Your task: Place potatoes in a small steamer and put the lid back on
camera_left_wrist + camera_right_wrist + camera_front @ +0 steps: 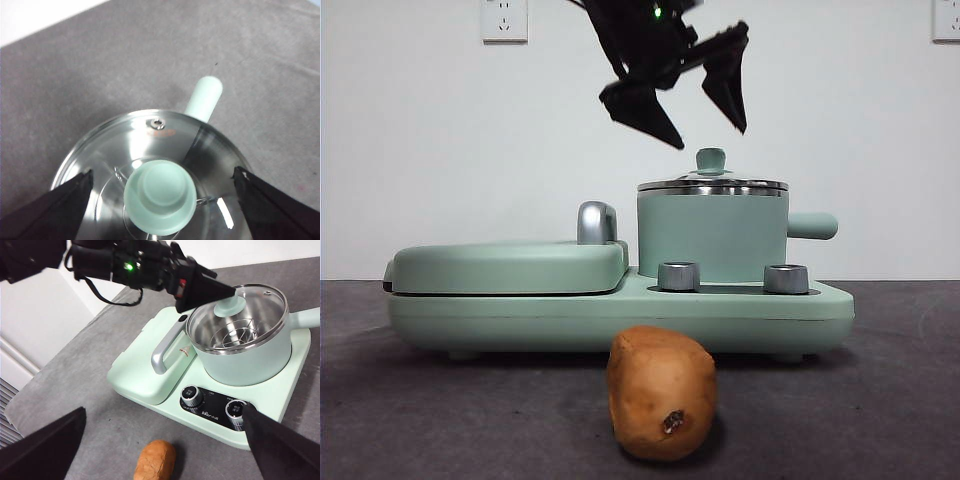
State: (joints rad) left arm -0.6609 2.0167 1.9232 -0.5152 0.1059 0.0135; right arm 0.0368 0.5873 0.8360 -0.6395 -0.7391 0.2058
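Observation:
Thin wire [118,174] can be seen through the glass lid, so I should expect to find a wire rack in an otherwise empty steamer pot [712,236] when I lift the lid.
The tan-brown potato [662,392] lies on the dark mat in front of the cooker; it also shows in the right wrist view [155,460]. The mint-green steamer pot [712,233] stands on the cooker's right side with its glass lid [712,183] on, and shows in the right wrist view [250,355]. My left gripper [705,115] hangs open just above the lid's green knob [159,196], one jaw to each side of it, not touching. My right gripper [165,450] is open, high above the potato and apart from it.
The flat mint-green griddle [510,265] with its chrome handle [596,222] takes the cooker's left side. Two steel dials [678,276] sit on the cooker's front below the pot. The pot's stubby handle [812,225] points right. A white wall stands behind.

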